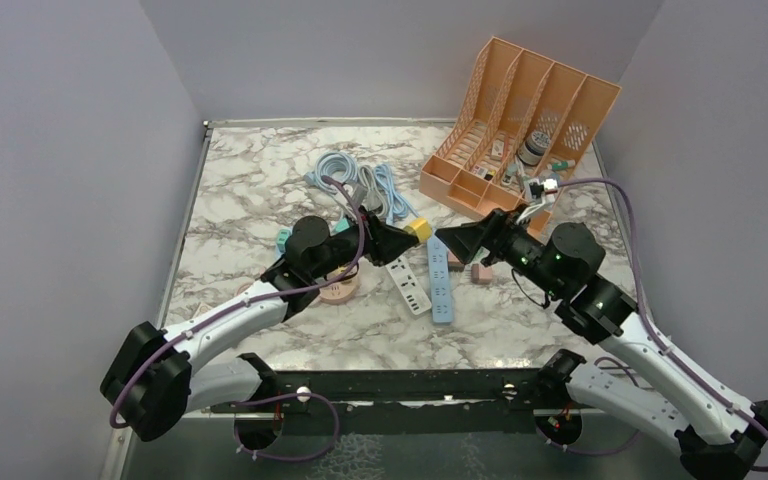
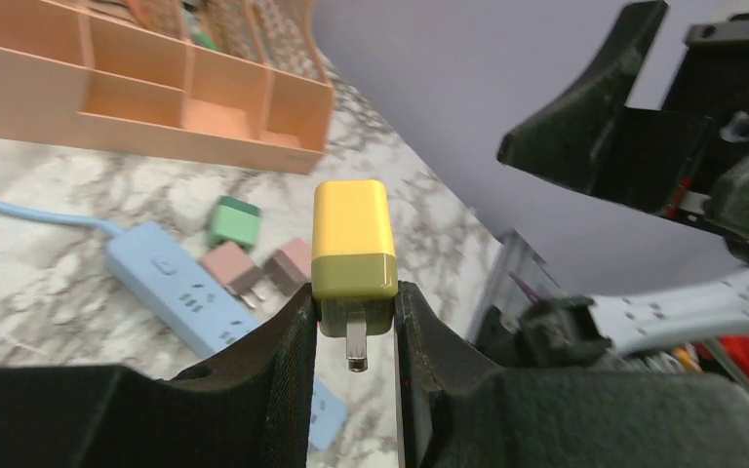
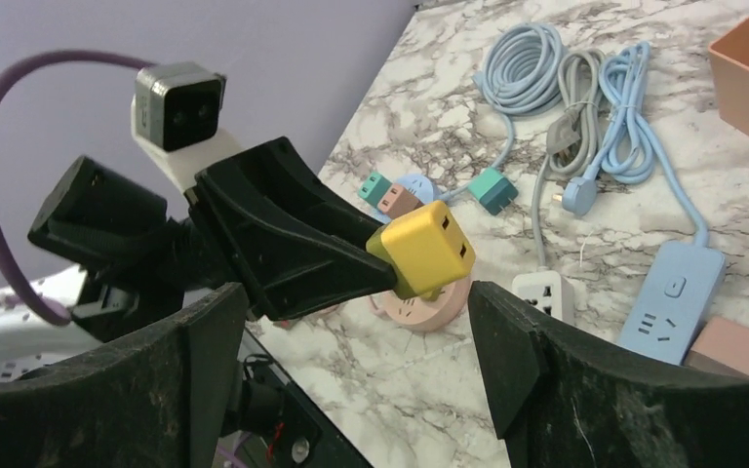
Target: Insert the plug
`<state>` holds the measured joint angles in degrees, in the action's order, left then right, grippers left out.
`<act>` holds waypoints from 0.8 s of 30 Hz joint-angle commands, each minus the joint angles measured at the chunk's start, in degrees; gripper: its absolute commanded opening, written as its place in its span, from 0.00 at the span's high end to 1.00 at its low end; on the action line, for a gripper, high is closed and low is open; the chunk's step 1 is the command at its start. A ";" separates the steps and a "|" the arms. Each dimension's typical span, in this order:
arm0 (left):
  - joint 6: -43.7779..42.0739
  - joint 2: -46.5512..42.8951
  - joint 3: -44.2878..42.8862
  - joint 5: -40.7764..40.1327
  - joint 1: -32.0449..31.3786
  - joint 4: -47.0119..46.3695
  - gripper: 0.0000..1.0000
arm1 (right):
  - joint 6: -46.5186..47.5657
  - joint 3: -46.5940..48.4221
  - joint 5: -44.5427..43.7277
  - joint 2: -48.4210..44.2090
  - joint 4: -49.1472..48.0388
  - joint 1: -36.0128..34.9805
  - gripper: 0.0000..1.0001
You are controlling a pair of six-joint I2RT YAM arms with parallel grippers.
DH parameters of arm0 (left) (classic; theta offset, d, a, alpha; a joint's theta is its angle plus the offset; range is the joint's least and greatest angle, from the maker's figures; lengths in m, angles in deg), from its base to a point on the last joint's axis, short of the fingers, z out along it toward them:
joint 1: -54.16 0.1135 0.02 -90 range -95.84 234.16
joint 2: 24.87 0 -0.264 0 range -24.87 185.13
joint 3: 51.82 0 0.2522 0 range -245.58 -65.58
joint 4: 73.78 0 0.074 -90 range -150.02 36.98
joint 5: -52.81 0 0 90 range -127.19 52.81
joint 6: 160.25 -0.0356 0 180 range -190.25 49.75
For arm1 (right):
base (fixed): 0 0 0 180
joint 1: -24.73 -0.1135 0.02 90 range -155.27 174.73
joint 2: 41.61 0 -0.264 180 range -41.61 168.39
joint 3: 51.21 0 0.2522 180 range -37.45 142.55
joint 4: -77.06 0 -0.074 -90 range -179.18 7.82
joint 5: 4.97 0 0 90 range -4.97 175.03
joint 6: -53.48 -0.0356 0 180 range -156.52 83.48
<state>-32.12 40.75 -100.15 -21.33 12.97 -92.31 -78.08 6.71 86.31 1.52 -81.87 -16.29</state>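
The yellow plug should go in and stay upright when I push it down near the blue power strip's switch, because open slots show there.
The plug is a yellow cube, held above the table's middle with my left gripper shut on its lower end. From the left wrist, the plug stands up between the fingers of my left gripper, one metal prong pointing back toward the camera. My right gripper faces it from the right, open. In the right wrist view the plug hangs just beyond my right gripper, and neither pad touches it. Below lie a blue power strip, a white power strip and a round pink socket.
An orange desk organizer with small items stands at the back right. Coiled blue and grey cables lie at the back centre. Loose pink plugs and a green plug sit beside the blue strip. Walls close in on three sides.
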 commanded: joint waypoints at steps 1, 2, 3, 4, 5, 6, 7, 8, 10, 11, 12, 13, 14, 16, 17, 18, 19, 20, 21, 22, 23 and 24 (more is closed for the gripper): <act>5.90 -1.32 -4.56 20.62 1.27 3.09 0.88 | 7.68 3.11 6.50 -2.62 8.50 0.32 0.16; 6.84 -1.11 -5.30 23.05 1.33 3.07 0.88 | 7.92 3.43 7.61 -3.08 9.31 0.32 0.17; 7.77 -0.96 -6.14 25.03 1.37 3.11 0.88 | 8.02 3.55 8.74 -3.59 9.78 0.32 0.17; 8.31 -0.84 -6.97 26.85 1.37 3.11 0.88 | 8.04 3.56 9.81 -4.09 9.97 0.32 0.17; 8.51 -0.78 -7.67 28.28 1.37 3.08 0.88 | 7.96 3.42 10.66 -4.65 9.89 0.32 0.18; 8.76 -0.76 -8.31 29.40 1.36 3.11 0.89 | 7.68 3.20 11.48 -5.23 9.65 0.37 0.19; 8.88 -0.76 -8.77 30.26 1.44 3.08 0.89 | 7.21 3.08 12.32 -5.70 9.44 0.33 0.20; 8.93 -0.72 -9.11 30.99 1.46 3.08 0.89 | 7.04 3.11 13.63 -6.15 8.91 0.32 0.21; 9.77 -0.40 -9.78 32.60 1.47 3.09 0.89 | 6.79 3.35 16.87 -6.58 8.52 0.32 0.24; 10.27 -0.21 -10.02 33.50 1.46 3.03 0.90 | 6.39 3.25 17.81 -6.85 8.44 0.32 0.24; 10.90 -0.09 -10.36 34.21 1.46 3.03 0.90 | 5.95 3.07 18.10 -7.08 8.42 0.38 0.25; 11.45 -0.04 -10.54 34.94 1.46 2.95 0.90 | 5.36 2.79 18.02 -7.29 8.38 0.33 0.25; 11.72 -0.10 -10.84 35.48 1.46 2.86 0.90 | 4.70 2.42 17.98 -7.41 8.04 0.32 0.25; 12.06 -0.51 -11.31 36.05 1.46 2.77 0.90 | 3.22 1.37 18.68 -7.18 6.87 0.35 0.26; 12.20 -0.76 -11.58 36.31 1.48 2.71 0.90 | 2.33 0.84 19.39 -6.81 6.03 0.33 0.27; 12.41 -1.04 -11.92 36.69 1.47 2.61 0.90 | 1.46 0.27 20.09 -6.37 4.93 0.38 0.28; 12.66 -1.13 -12.15 36.96 1.46 2.59 0.90 | 0.66 -0.30 20.99 -5.84 3.81 0.33 0.30; 12.81 -1.32 -12.33 37.29 1.46 2.47 0.90 | 0.46 -0.85 22.35 -5.45 2.22 0.32 0.31; 12.89 -1.49 -12.44 37.53 1.46 2.49 0.90 | 0.83 -1.35 24.81 -5.14 0.58 0.32 0.33; 13.05 -1.81 -12.39 37.70 1.46 2.44 0.90 | 0.55 -1.85 26.39 -5.11 -1.47 0.32 0.34; 13.10 -2.06 -12.29 37.86 1.46 2.41 0.90 | 0.15 -2.55 27.12 -5.10 -3.25 0.32 0.36; 13.15 -2.32 -12.25 38.11 1.46 2.41 0.90 | -0.45 -2.96 27.14 -5.13 -4.42 0.33 0.37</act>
<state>-19.99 40.38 -110.59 13.40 14.08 -88.20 -76.20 5.66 107.27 -3.96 -78.57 -16.13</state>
